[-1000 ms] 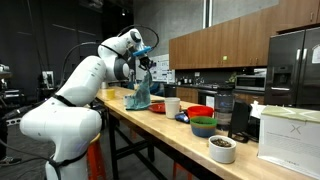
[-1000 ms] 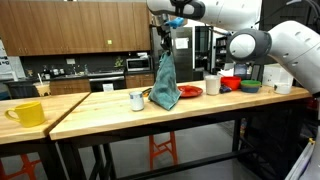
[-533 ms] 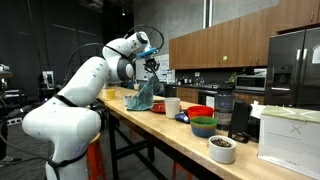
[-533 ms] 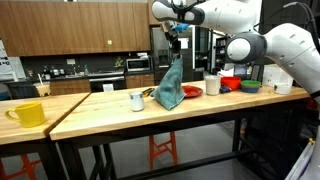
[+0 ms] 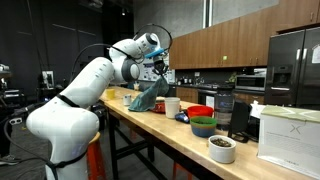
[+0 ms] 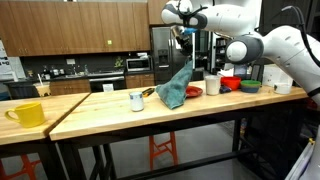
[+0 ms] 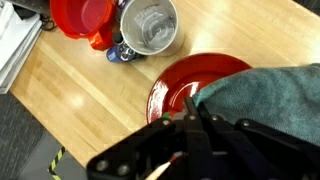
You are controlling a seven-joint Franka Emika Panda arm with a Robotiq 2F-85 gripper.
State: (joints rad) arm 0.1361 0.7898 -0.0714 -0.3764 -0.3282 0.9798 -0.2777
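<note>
My gripper should now go toward the red bowl and let go beside the white mug, since the teal cloth's top corner [image 6: 187, 63] hangs higher than the white mug's rim.
My gripper [image 6: 186, 38] is shut on the top corner of a teal cloth [image 6: 177, 85] and holds it well above the wooden table [image 6: 110, 115]. The cloth [image 5: 147, 97] hangs slanted, with its lower end resting on the tabletop. In the wrist view the shut fingertips of the gripper [image 7: 190, 108] pinch the cloth [image 7: 265, 95] over a red plate [image 7: 178, 85]. A white mug [image 7: 150, 25] and a red bowl [image 7: 82, 15] stand just beyond the plate. In an exterior view the gripper [image 5: 160, 68] hangs above and just before the white mug [image 5: 172, 105].
A small white cup [image 6: 136, 100] stands beside the cloth's lower end, and a yellow mug [image 6: 27, 113] sits at the table's far end. A red bowl [image 5: 200, 112], a green bowl [image 5: 203, 127], a white bowl [image 5: 222, 149] and a white box [image 5: 288, 135] line the other end.
The gripper has moved along the table toward the mug and bowls, keeping its hold on the cloth. The cloth hung more steeply before and now trails at a greater slant.
</note>
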